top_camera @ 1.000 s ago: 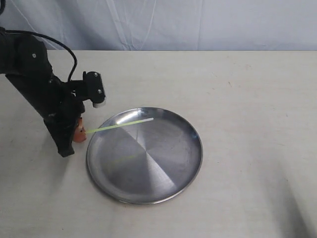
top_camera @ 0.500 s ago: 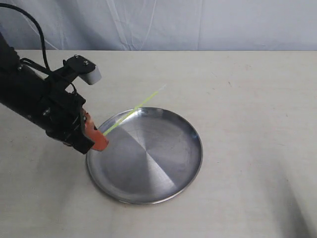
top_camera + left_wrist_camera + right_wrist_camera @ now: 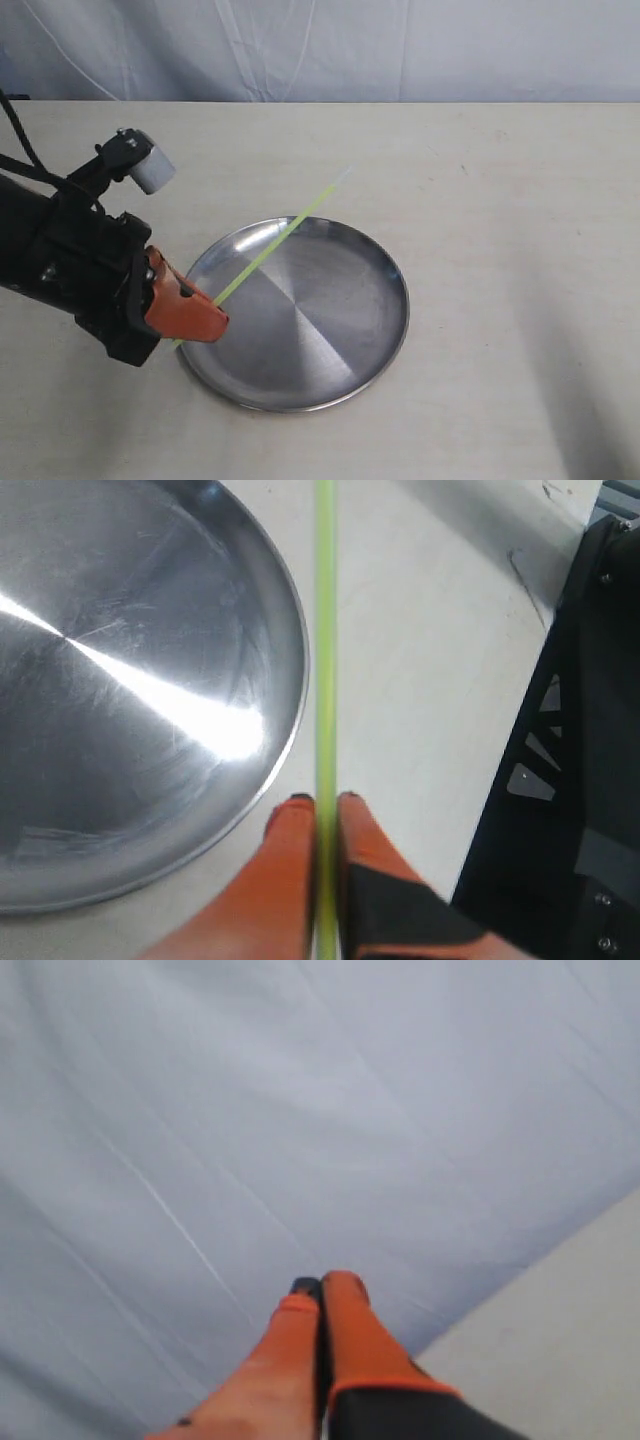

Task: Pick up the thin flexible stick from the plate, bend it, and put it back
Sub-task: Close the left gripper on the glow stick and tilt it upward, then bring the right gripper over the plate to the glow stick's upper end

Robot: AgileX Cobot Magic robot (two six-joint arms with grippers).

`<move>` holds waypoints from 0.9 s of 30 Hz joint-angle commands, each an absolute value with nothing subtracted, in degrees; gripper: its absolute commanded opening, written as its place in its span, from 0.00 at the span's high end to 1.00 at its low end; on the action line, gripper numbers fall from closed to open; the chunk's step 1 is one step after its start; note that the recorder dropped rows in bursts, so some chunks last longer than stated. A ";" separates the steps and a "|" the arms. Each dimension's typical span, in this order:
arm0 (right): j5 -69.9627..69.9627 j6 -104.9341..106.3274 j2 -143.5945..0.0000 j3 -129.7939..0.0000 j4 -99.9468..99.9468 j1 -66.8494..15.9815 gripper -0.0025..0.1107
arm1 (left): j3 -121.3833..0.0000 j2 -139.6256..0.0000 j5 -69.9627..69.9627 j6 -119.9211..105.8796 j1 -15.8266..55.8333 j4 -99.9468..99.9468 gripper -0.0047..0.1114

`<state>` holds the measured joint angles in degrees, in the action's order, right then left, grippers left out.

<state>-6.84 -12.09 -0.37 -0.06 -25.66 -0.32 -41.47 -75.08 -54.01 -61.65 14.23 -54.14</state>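
Observation:
The stick's lower end (image 3: 178,344) is the only part in my left gripper, so my right gripper should open and grab the stick near its free pale tip (image 3: 342,178) before the bend.
The thin lime-green stick (image 3: 275,243) is lifted off the shiny round steel plate (image 3: 330,330) and slants up from the plate's left rim toward the far table. My left gripper (image 3: 212,310) is shut on its lower end, at the plate's left edge. In the left wrist view the stick (image 3: 325,640) runs straight out between the orange fingers (image 3: 290,870), beside the plate (image 3: 120,680). My right gripper (image 3: 322,1288) is shut with nothing in it and faces the blue-grey backdrop; it is outside the exterior view.
The plate rests on a beige cloth-covered table (image 3: 500,200). A pale blue-grey curtain (image 3: 400,45) hangs behind the table. The left arm's black body (image 3: 60,260) is over the table's left side. A black frame (image 3: 590,730) appears beside the table in the left wrist view.
The left gripper has swung up and toward the plate's front left with the stick. The stick's free end has risen from the plate and now points over the far rim.

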 commanded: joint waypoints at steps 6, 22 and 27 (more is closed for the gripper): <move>-5.96 -24.31 0.00 0.00 -46.26 -0.03 0.99 | -41.12 -74.09 -54.37 -61.99 14.50 -56.42 0.96; 21.63 -12.45 0.00 -0.72 -71.18 -0.03 0.99 | -41.12 -74.09 -56.06 -62.09 14.50 -58.48 0.96; 21.64 8.56 -0.19 -4.58 -89.05 0.00 0.99 | -41.12 -74.09 -56.06 -63.04 14.50 -59.67 0.96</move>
<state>21.97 -3.21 -0.28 -1.77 -80.36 -0.32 -41.47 -74.59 -55.70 -61.94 14.23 -57.68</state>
